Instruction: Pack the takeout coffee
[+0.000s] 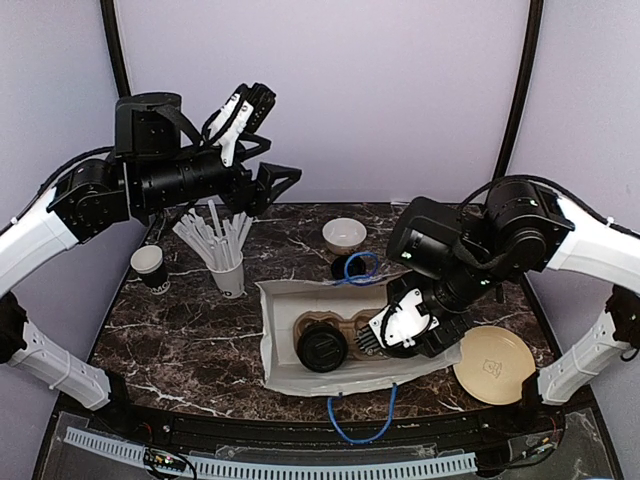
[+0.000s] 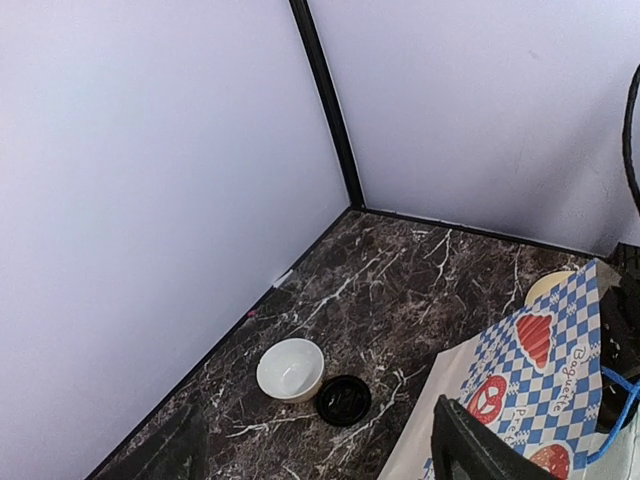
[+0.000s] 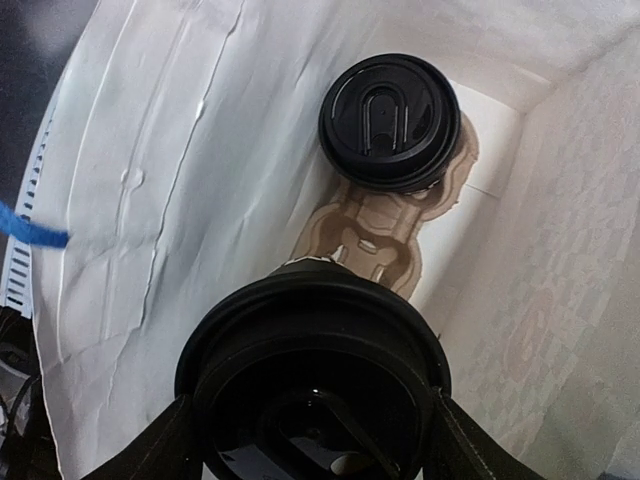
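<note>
My right gripper needs to swing outward until the white paper bag, now leaning toward its front edge (image 1: 320,401), stands upright, and only then seat the cup in the carrier (image 1: 353,325).
A white paper bag (image 1: 300,300) lies open on the marble table, with a brown cardboard carrier (image 3: 375,235) inside. One takeout coffee cup with a black lid (image 1: 322,349) (image 3: 390,120) stands in the carrier. My right gripper (image 1: 372,340) (image 3: 312,440) reaches into the bag, shut on a second lidded black cup (image 3: 315,370), with a finger against each side of its lid. A lidless black cup (image 1: 148,265) stands at the far left. A loose black lid (image 2: 343,400) lies by the white bowl (image 2: 290,368). My left gripper (image 1: 283,182) (image 2: 315,425) hangs high over the back left, open and empty.
A white cup of white sticks (image 1: 228,270) stands left of the bag. A tan plate (image 1: 493,365) lies at the right front. The bag's blue handles (image 1: 360,265) loop out at its back and front edges. Purple walls close in the table's back and sides.
</note>
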`<state>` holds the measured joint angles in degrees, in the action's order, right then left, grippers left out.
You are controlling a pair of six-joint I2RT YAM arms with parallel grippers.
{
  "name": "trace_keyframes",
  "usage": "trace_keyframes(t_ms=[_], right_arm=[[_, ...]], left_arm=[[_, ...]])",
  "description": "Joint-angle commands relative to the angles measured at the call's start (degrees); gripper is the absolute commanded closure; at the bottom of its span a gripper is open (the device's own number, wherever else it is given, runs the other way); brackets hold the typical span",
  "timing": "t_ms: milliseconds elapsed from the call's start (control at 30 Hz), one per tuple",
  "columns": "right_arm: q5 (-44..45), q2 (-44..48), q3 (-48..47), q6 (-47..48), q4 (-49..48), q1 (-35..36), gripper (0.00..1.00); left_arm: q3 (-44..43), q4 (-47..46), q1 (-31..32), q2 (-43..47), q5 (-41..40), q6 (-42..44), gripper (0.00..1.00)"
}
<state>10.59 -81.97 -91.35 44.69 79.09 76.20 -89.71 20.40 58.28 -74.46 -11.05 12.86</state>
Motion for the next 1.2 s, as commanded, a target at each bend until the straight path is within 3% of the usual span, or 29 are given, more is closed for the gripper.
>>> trace_keyframes(t_ms=[0,400,800,1167], right_arm=[[3.07,-0.73,0.11,-0.99,-7.09,0.50,0.38],[0.25,5.29,10.49,3.65,-8.56,5.51,0.40],[14.92,4.79,18.59,1.49,-22.73,6.44,0.42],[17.04,3.98,22.24,2.16,-26.66,6.35,0.41]], left_arm=[[2.86,-2.22,-0.18,0.91,-2.88,3.75,0.20],[7.73,-6.07,-2.05,5.15,-4.30,4.84,0.19],[11.23,-6.87,-7.95,6.16,1.48,4.80,0.19],[14.53,-8.41,-10.05,6.79,3.89,4.72,0.19]])
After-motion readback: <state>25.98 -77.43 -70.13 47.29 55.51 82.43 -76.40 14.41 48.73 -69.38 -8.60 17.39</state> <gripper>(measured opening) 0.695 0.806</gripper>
